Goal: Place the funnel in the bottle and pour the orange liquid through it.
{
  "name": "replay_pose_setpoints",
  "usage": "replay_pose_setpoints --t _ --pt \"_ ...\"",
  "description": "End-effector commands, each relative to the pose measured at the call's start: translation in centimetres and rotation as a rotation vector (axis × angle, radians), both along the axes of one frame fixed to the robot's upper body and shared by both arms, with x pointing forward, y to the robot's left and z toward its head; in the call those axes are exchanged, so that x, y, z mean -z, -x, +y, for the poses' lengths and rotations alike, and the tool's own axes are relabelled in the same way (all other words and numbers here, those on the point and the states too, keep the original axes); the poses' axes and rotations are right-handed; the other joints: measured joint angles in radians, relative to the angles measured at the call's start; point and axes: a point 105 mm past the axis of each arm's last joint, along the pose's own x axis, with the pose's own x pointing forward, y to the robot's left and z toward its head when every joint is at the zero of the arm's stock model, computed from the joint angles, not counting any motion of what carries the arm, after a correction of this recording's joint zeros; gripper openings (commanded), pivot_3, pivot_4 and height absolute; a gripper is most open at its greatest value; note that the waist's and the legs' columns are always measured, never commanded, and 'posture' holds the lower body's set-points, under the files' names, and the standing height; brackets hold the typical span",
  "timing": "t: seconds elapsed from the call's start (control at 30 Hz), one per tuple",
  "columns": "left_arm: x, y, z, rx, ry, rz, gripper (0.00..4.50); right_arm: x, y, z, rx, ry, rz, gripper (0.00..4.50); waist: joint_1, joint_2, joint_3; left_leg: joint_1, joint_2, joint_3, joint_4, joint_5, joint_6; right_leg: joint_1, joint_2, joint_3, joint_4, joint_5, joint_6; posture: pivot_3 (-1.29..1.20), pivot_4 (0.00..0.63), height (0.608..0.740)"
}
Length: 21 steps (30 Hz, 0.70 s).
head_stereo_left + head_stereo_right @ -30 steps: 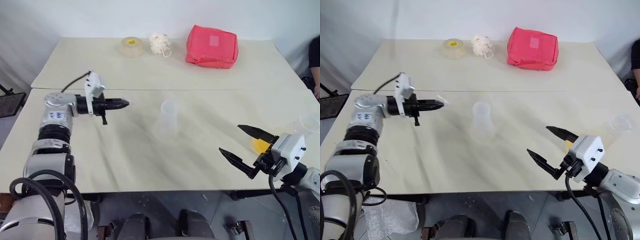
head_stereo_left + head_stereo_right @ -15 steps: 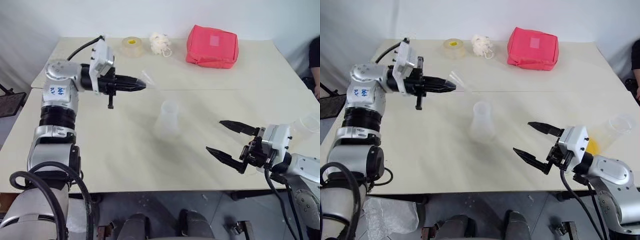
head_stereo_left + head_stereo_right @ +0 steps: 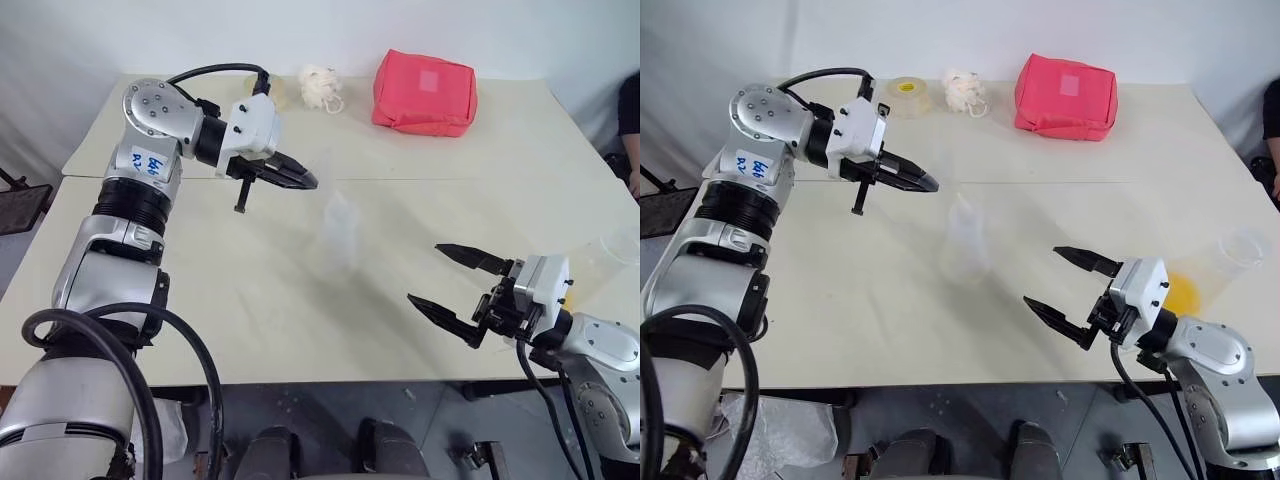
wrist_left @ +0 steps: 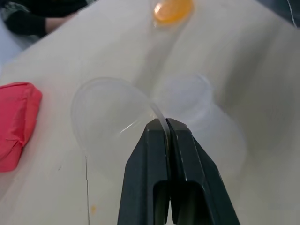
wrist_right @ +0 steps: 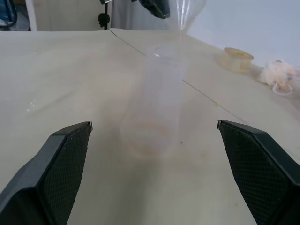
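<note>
The funnel's narrow end [image 5: 181,33] points down toward the bottle's opening [image 5: 166,51], so the robot's left gripper should keep lowering the funnel until it sits inside, then let go.
My left gripper [image 3: 305,182] is shut on the rim of the translucent funnel [image 4: 108,112] and holds it in the air just beside the bottle's mouth. The clear bottle [image 3: 340,235] stands upright mid-table; the left wrist view shows its neck [image 4: 191,96] right next to the funnel. From the right wrist view the funnel [image 5: 187,11] hangs above the bottle [image 5: 157,103]. The orange liquid [image 3: 1185,293] sits in a clear cup [image 3: 1230,255] at the table's right edge. Between bottle and cup, my right gripper [image 3: 1043,275] stands open and empty, pointing at the bottle.
A pink pouch [image 3: 424,92], a tape roll [image 3: 905,92] and a white fluffy ball [image 3: 320,88] lie along the far table. A seam [image 3: 450,180] joins the two tabletops. A person's arm [image 3: 630,110] shows at the right edge.
My left arm has swung right and upward with the funnel, rolling its wrist, from the table's left side to beside the bottle's mouth. The right gripper drifted slightly left and stayed open.
</note>
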Motion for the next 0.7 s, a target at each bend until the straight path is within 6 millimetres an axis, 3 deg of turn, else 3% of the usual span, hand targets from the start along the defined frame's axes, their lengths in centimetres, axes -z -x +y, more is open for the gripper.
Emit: replay_pose_setpoints --t 0.03,0.6,0.7 --pt "-0.7 1.3 0.1 0.108 -0.109 -0.033 0.02 -0.8 0.5 0.2 0.0 -0.002 -0.056 4.5 0.0 0.0 0.0 0.0 0.0 0.0 0.0 0.0 0.0 0.0 0.0 0.0 0.0 0.0 0.0 0.0 0.15 0.74" --pt "-0.4 2.2 -2.2 0.282 -0.37 -0.224 0.02 -0.1 0.4 0.2 0.025 -0.007 -0.059 4.5 0.002 0.0 0.0 -0.001 0.0 0.0 0.0 0.0 0.0 0.0 0.0 0.0 -0.001 0.0 0.0 0.0 0.15 0.74" --pt "-0.7 2.4 -2.7 0.296 -0.354 -0.225 0.64 0.0 0.5 0.2 0.032 -0.008 -0.061 4.5 0.002 0.0 0.0 -0.002 0.0 0.0 0.0 0.0 0.0 0.0 0.0 0.0 -0.002 0.0 0.0 0.0 0.15 0.74"
